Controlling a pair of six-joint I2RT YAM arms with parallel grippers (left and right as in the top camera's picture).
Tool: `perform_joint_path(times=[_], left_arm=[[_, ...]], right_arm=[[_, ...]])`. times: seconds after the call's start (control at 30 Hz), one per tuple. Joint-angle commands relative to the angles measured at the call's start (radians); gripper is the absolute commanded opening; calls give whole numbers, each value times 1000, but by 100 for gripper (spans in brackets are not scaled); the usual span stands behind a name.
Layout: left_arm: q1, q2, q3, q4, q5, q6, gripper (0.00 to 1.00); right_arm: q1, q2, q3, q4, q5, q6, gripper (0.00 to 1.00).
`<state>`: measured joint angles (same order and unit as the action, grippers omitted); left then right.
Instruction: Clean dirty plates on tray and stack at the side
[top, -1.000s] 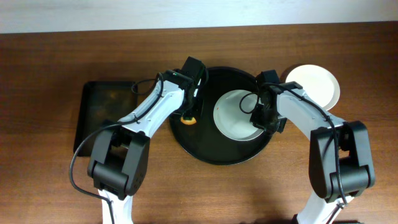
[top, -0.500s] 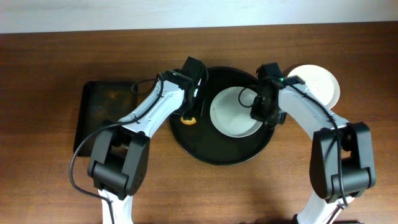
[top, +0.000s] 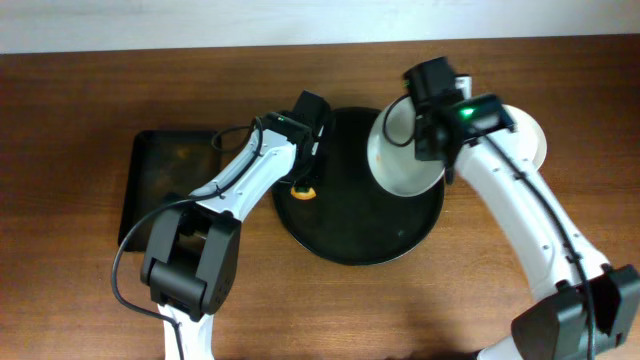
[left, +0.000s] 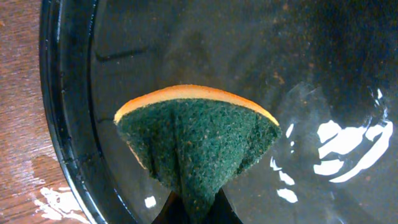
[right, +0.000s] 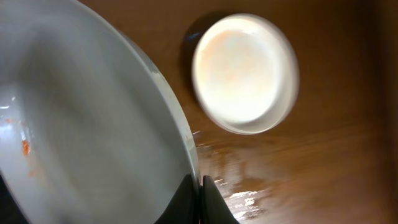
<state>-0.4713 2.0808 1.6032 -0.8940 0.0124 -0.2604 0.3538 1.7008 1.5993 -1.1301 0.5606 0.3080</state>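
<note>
An orange smear (right: 25, 147) marks the white plate my right gripper holds, so I should bring the plate down into the round black tray (top: 368, 228) to rinse it before stacking.
My right gripper (top: 432, 140) is shut on the rim of a white plate (top: 400, 155) and holds it tilted above the far right part of the round black tray (top: 350, 235). In the right wrist view the held plate (right: 93, 118) shows a small orange smear at its left, with the fingers (right: 200, 202) pinching its edge. Another white plate (top: 528, 135) lies on the table to the right of the tray, and it also shows in the right wrist view (right: 245, 73). My left gripper (top: 304, 183) is shut on a green and orange sponge (left: 198, 140) over the tray's left edge (left: 62, 124).
A smaller rectangular black tray (top: 165, 180) lies on the wooden table at the left. A white wall edge runs along the back.
My right gripper has lifted the plate off the tray and carried it back and to the right, toward the plate on the table. The left arm and sponge have not moved.
</note>
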Motion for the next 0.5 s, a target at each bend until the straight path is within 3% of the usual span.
perform_joint_path(times=[0.0,0.07,0.23,0.47], left_arm=[[20,-32,17,3,38,16,0],[37,-32,17,2,92,16,0],[61,-32,17,2,132,16,0],[61,-32,17,2,131,16,0]], right_arm=[[114,-5,5,-11,332,23,4],[158,-5,-3,-50,425,122,4],[212,-4,-92,-61,479,208,4],[218,-4,-320,101,525,250,4]])
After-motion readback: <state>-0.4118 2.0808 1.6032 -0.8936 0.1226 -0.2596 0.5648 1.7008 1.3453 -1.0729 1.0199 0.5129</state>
